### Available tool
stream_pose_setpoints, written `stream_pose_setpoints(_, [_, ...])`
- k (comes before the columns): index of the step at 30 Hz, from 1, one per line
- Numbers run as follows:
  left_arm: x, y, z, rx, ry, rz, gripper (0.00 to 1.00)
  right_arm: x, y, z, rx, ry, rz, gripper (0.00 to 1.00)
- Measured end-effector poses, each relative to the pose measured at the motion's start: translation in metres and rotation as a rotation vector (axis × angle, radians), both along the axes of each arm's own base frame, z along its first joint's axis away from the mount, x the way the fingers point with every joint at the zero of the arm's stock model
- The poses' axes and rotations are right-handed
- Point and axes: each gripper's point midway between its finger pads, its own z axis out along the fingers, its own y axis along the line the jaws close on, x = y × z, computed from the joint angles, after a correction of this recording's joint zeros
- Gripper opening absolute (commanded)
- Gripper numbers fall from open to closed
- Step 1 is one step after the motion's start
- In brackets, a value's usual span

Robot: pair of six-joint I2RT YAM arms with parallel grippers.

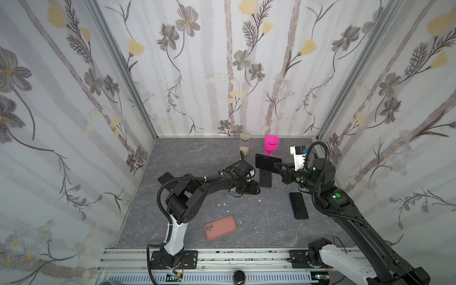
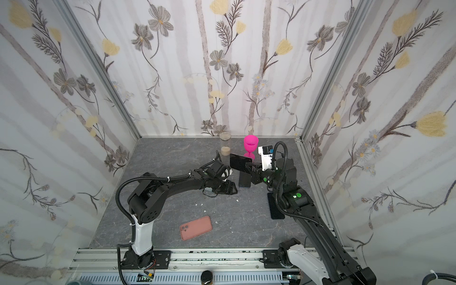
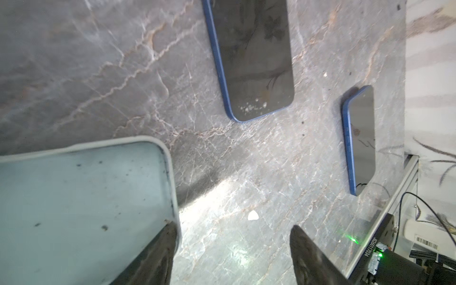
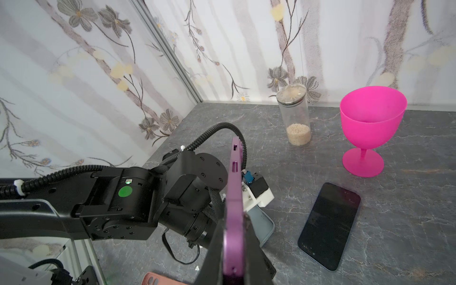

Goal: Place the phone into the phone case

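My left gripper over the phone case's corner [image 3: 171,216] blocks the purple phone, so it should retreat to the case's other end before I lower the phone.
My right gripper [image 4: 234,219] is shut on a purple phone [image 4: 234,187], held edge-on above the table. In both top views its dark screen [image 1: 268,162] faces up and left, just ahead of the right gripper [image 1: 278,167]. A pale grey-blue phone case [image 3: 81,197] lies open side up on the table under my left wrist. My left gripper [image 3: 233,225] is open, one finger [image 3: 165,246] at the case's corner and bare table between the two. The left gripper [image 1: 256,188] hangs low, to the left of the held phone and nearer the front.
Two blue-edged phones [image 1: 265,179] [image 1: 298,205] lie screen up on the grey marble table [image 1: 259,222]. A brownish-pink case [image 1: 220,227] lies near the front. A pink goblet [image 1: 271,144] and a glass jar [image 1: 245,143] with grains stand at the back wall. Small white crumbs [image 1: 223,204] are scattered.
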Motion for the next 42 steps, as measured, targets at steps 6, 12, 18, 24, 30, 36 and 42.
stream_pose_setpoints(6, [0.028,0.031,0.039,-0.060,-0.068,0.129,0.72,0.011,-0.007,0.017,0.024,-0.003,-0.072,0.00])
stream_pose_setpoints(12, [0.069,0.102,0.074,-0.065,-0.185,0.330,0.75,0.028,-0.007,-0.006,0.032,0.125,-0.125,0.00])
stream_pose_setpoints(18, [0.094,0.166,0.067,0.007,-0.251,0.479,0.75,0.032,0.009,-0.038,0.079,0.265,-0.123,0.00])
stream_pose_setpoints(24, [0.097,0.182,0.047,0.041,-0.257,0.528,0.71,0.015,0.047,-0.086,0.090,0.419,-0.062,0.00])
stream_pose_setpoints(30, [0.092,0.187,0.019,0.072,-0.222,0.549,0.67,0.016,0.051,-0.114,0.080,0.484,-0.099,0.00])
stream_pose_setpoints(36, [0.088,0.180,-0.002,0.110,-0.200,0.529,0.56,0.015,0.051,-0.138,0.060,0.544,-0.116,0.00])
stream_pose_setpoints(42, [0.086,0.174,-0.009,0.145,-0.214,0.498,0.48,0.013,0.058,-0.149,0.062,0.583,-0.086,0.00])
